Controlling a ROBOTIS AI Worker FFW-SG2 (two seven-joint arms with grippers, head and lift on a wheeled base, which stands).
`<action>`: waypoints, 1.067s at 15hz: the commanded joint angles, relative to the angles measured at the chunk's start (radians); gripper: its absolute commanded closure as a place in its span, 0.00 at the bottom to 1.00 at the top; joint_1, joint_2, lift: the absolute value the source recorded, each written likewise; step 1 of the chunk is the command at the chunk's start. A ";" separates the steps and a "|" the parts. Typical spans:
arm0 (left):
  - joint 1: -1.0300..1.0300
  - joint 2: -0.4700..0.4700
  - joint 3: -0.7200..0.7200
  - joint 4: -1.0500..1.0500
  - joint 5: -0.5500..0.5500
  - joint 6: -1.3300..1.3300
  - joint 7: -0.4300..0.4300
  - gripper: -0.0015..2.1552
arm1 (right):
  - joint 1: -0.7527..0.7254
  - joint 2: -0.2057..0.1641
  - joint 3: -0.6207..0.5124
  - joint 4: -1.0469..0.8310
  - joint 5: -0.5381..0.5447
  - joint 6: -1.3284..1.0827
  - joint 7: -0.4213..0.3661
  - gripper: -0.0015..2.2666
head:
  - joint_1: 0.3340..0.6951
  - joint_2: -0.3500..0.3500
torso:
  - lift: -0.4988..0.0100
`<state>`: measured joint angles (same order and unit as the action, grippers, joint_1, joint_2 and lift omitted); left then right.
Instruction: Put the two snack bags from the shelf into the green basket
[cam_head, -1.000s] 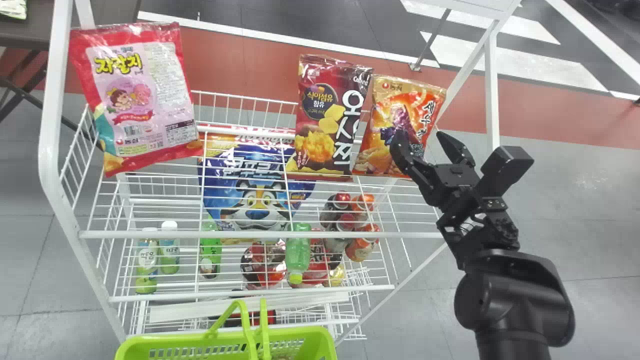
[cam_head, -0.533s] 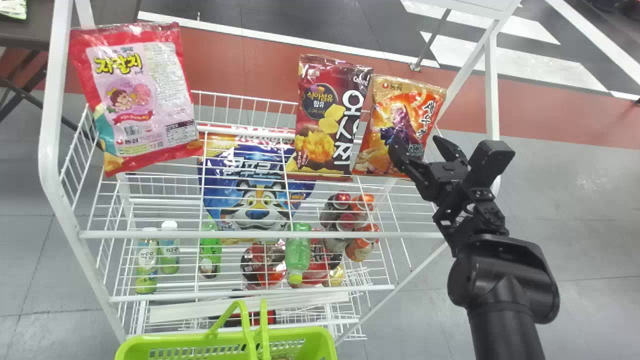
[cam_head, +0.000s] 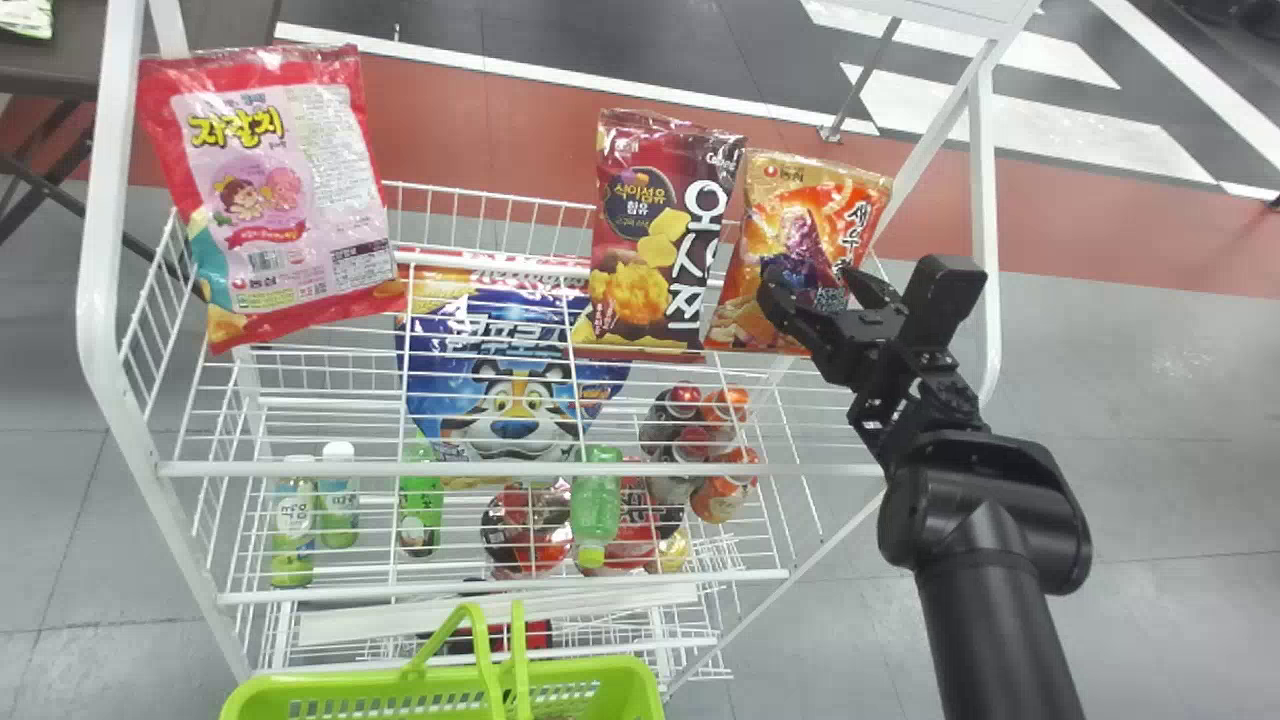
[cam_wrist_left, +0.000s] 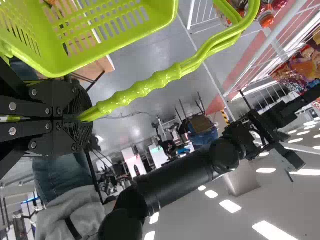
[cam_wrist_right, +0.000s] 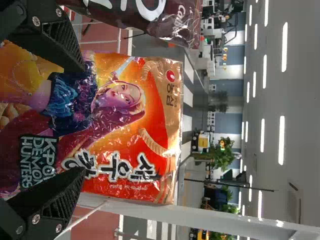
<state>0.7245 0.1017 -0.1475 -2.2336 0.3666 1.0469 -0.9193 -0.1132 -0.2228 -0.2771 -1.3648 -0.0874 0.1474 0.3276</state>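
Note:
I expect the orange snack bag's middle (cam_head: 794, 235) to pinch in and its ends to spread out when I lift the bag, because wrinkles (cam_wrist_right: 167, 167) crease its shiny film.
My right gripper (cam_head: 812, 290) stands open in front of the orange snack bag (cam_head: 780, 230), at the right end of the upper shelf. In the right wrist view the orange snack bag (cam_wrist_right: 135, 125) lies beyond and between the spread fingers of the right gripper (cam_wrist_right: 77, 120). Close beside it leans a dark brown snack bag (cam_head: 655, 230). The green basket (cam_head: 580, 690) is at the bottom edge of the head view. In the left wrist view my left gripper (cam_wrist_left: 82, 117) is shut on the handle (cam_wrist_left: 140, 90) of the green basket (cam_wrist_left: 100, 45).
A pink-red snack bag (cam_head: 290, 190) stands at the shelf's left end, a blue cereal bag (cam_head: 510, 370) lower in the middle. Bottles and cans sit on the tier below. The rack's white front rail (cam_head: 520, 469) and right post (cam_head: 985, 190) are near the right arm.
My right gripper has moved left and closer to the orange bag, its fingers now overlapping the bag's lower part in the head view. The basket has shifted very slightly left.

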 joint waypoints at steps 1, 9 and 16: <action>-0.005 0.000 0.000 0.006 0.000 0.002 0.000 0.97 | -0.034 -0.004 0.009 0.032 0.017 0.045 0.001 0.26 | 1.00 0.00 | 0.97; -0.007 -0.002 0.005 0.008 0.000 0.002 0.004 0.97 | 0.033 0.006 0.009 -0.070 -0.002 0.064 -0.027 0.98 | 1.00 0.00 | 0.97; -0.005 -0.002 0.005 0.005 0.002 0.002 -0.003 0.97 | 0.168 0.020 -0.031 -0.323 -0.104 0.140 -0.045 0.98 | 1.00 0.00 | 0.97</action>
<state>0.7193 0.0997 -0.1426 -2.2265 0.3671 1.0484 -0.9204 0.0195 -0.2061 -0.2963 -1.6197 -0.1628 0.2490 0.2831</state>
